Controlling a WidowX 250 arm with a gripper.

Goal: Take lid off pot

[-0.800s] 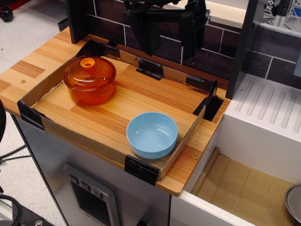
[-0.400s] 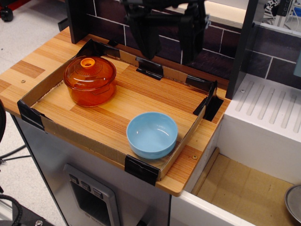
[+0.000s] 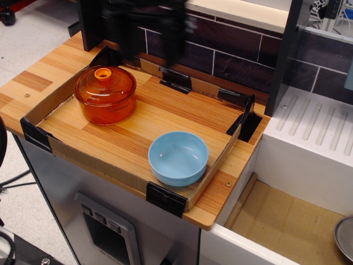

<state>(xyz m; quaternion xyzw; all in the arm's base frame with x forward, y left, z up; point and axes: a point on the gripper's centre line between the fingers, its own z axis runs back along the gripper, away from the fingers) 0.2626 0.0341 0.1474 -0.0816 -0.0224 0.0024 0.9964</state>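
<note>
The pot's see-through side (image 3: 108, 115) shows only plain amber, so the robot should expect the pot to be empty when the gripper lifts the lid (image 3: 105, 87).
The amber-orange see-through pot (image 3: 108, 110) stands at the back left of the cardboard-rimmed wooden tray (image 3: 138, 138). Its domed lid (image 3: 113, 85) sits on it, with the light orange knob (image 3: 103, 73) at the centre. My gripper (image 3: 153, 41) is a dark motion-blurred shape at the top of the view, behind and to the right of the pot, above the tray's back edge. Its two fingers stand wide apart with nothing between them. It touches neither lid nor pot.
A light blue bowl (image 3: 178, 157) sits empty at the tray's front right. Black corner brackets (image 3: 175, 80) line the tray's rim. A dark tiled wall (image 3: 237, 61) stands behind, and a white ribbed drain board and sink (image 3: 314, 138) lie to the right.
My gripper has swept left along the back wall, from above the tray's middle towards the pot, and now shows blurred. The pot, lid and bowl have not moved.
</note>
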